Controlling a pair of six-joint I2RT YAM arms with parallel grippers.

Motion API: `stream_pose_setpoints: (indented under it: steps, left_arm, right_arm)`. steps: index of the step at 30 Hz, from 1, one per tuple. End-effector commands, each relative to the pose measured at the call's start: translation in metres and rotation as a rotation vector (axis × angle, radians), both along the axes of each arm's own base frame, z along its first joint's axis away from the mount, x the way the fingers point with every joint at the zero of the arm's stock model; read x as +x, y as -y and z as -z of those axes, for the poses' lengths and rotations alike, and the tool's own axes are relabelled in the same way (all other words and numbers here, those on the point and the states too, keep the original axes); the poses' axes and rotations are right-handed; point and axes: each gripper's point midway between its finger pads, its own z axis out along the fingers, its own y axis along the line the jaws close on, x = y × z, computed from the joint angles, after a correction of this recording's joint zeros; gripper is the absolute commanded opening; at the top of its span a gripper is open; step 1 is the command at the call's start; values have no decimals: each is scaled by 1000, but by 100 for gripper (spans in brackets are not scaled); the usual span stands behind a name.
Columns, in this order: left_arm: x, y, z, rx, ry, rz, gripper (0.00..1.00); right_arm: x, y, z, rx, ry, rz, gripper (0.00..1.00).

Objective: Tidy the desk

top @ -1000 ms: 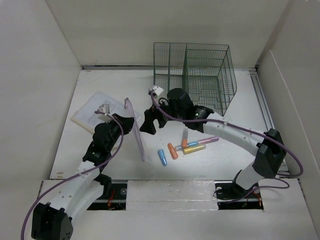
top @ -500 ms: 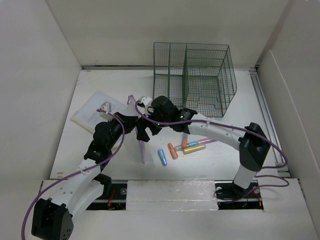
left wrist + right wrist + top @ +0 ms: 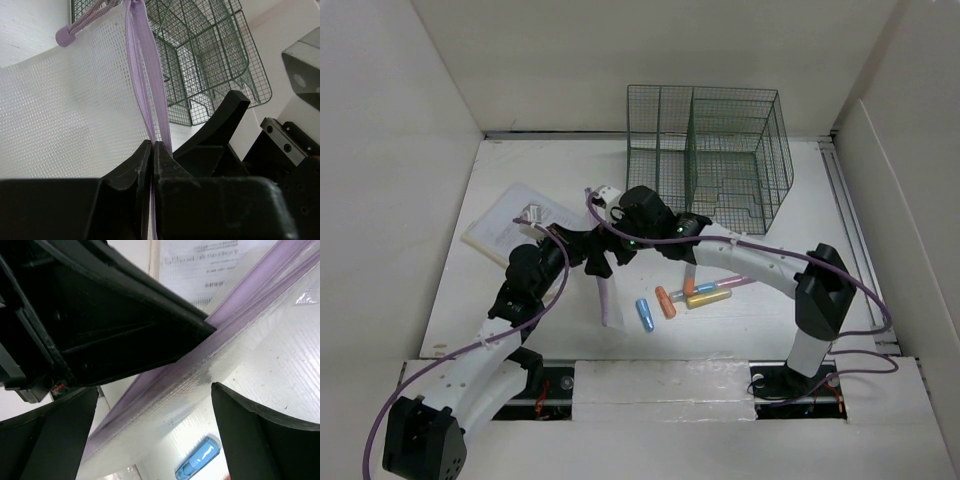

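The robot's left gripper holds the pouch's zipper edge (image 3: 162, 387) away from the basket, so its right gripper should take over the pouch and stand it in the basket (image 3: 674, 168).
The desk (image 3: 545, 170) is the big white tabletop. My left gripper (image 3: 580, 247) is shut on the purple zipper edge of a clear mesh pouch (image 3: 608, 300) and holds it up, the pouch hanging on edge. In the left wrist view the jaws (image 3: 152, 147) pinch the zipper strip (image 3: 145, 75). My right gripper (image 3: 603, 258) is open right next to the left one, its fingers either side of the pouch's top edge (image 3: 200, 365); in the right wrist view the gripper (image 3: 155, 390) is not touching the pouch. Several markers (image 3: 665, 301) lie on the desk beside the pouch.
A dark green wire-mesh basket (image 3: 715, 150) stands at the back, right of centre. A printed booklet (image 3: 515, 215) lies at the left. A blue marker (image 3: 645, 314) (image 3: 198, 465) lies closest to the pouch's lower end. White panel walls border the desk.
My right gripper has moved left from above the markers to the pouch's top edge beside the left gripper. The pouch has shifted a little; the left gripper has kept its hold.
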Motion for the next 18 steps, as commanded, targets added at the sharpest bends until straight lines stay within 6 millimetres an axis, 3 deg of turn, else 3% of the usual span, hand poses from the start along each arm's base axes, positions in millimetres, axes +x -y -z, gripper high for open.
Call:
stream_pose_setpoints:
  steps: [1,3,6,12,16,17,18]
  left_arm:
    - [-1,4,-18,-45,64,14,0]
    - [-2,5,-24,-52,78,21,0]
    - [-5,7,-28,-69,79,36,0]
    - [-11,11,-35,-96,87,71,0]
    - [-15,15,-45,-120,86,97,0]
    - [-17,15,-47,-127,87,97,0]
    - [-16,14,-50,-129,90,91,0]
  right_arm:
    - [9,-5,-37,91,67,49,100]
    - [13,-4,-16,45,34,53,100]
    - [16,-6,0,57,11,66,100]
    - [36,-1,10,69,52,162,90]
    - [36,2,21,95,35,136,62]
    - [40,-3,9,142,67,137,42]
    - [41,-3,7,154,78,141,30]
